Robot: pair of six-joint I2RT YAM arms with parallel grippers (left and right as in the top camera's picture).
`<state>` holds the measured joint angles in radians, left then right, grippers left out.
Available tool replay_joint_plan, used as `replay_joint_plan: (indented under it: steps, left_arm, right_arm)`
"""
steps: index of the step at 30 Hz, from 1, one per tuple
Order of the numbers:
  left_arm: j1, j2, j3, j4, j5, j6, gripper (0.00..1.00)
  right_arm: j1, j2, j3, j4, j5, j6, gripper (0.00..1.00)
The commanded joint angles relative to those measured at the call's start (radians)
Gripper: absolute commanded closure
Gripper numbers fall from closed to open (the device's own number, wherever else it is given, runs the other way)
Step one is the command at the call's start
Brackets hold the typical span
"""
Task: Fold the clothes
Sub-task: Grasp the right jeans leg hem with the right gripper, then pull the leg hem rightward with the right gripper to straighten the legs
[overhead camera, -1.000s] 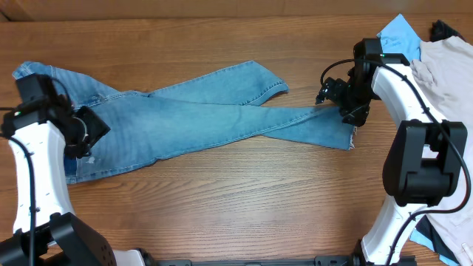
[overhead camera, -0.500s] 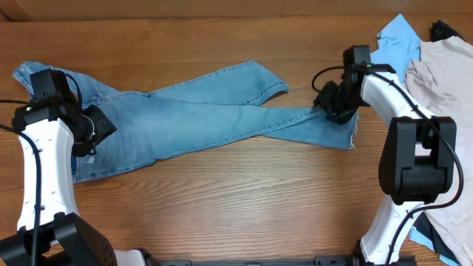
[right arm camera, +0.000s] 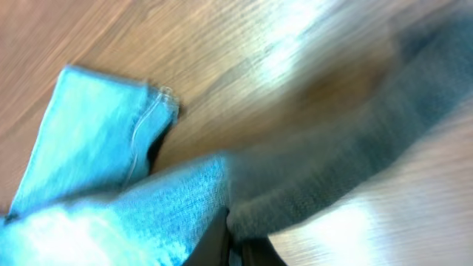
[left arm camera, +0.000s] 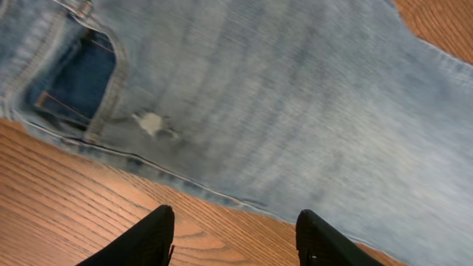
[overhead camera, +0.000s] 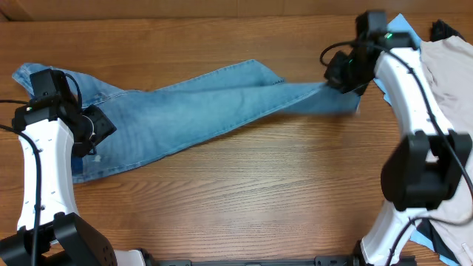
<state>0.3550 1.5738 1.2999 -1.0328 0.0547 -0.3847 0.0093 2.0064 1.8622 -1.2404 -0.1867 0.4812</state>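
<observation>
Next, I swing the leg in my right gripper back and lay it straight on the near wood (overhead camera: 347,151) first, because it slants across the other leg (overhead camera: 272,96).
The faded light-blue jeans (overhead camera: 185,111) lie across the table, waistband at the far left and both legs running right. My right gripper (overhead camera: 341,74) is shut on the end of one leg and holds it stretched off the wood at the right. In the blurred right wrist view, denim (right arm camera: 148,214) is pinched in that gripper (right arm camera: 233,240), and the other hem (right arm camera: 96,125) lies beyond. My left gripper (overhead camera: 94,131) hovers at the waist end. It (left arm camera: 236,236) is open over the denim (left arm camera: 281,96), near a pocket (left arm camera: 74,81).
A smooth sky-blue shirt (overhead camera: 403,33) and a large beige garment (overhead camera: 451,74) lie piled at the right edge, close behind the right arm. A dark item (overhead camera: 443,29) peeks out at the top right corner.
The right gripper has shut on the leg's hem and pulled it up and toward the far right. The left arm has hardly moved.
</observation>
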Motion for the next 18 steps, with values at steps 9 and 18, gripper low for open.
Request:
replay_joint_plan:
  steps: [9,18]
  left_arm:
    - [-0.004,0.009,-0.009,0.004,-0.014,0.027,0.42]
    - [-0.004,0.009,-0.009,0.001,-0.014,0.034,0.4]
  right_arm:
    - [0.014,-0.143,-0.126,-0.438,0.22,-0.227,0.91]
    - [-0.005,-0.144,-0.268,-0.162,0.238,-0.22,0.96]
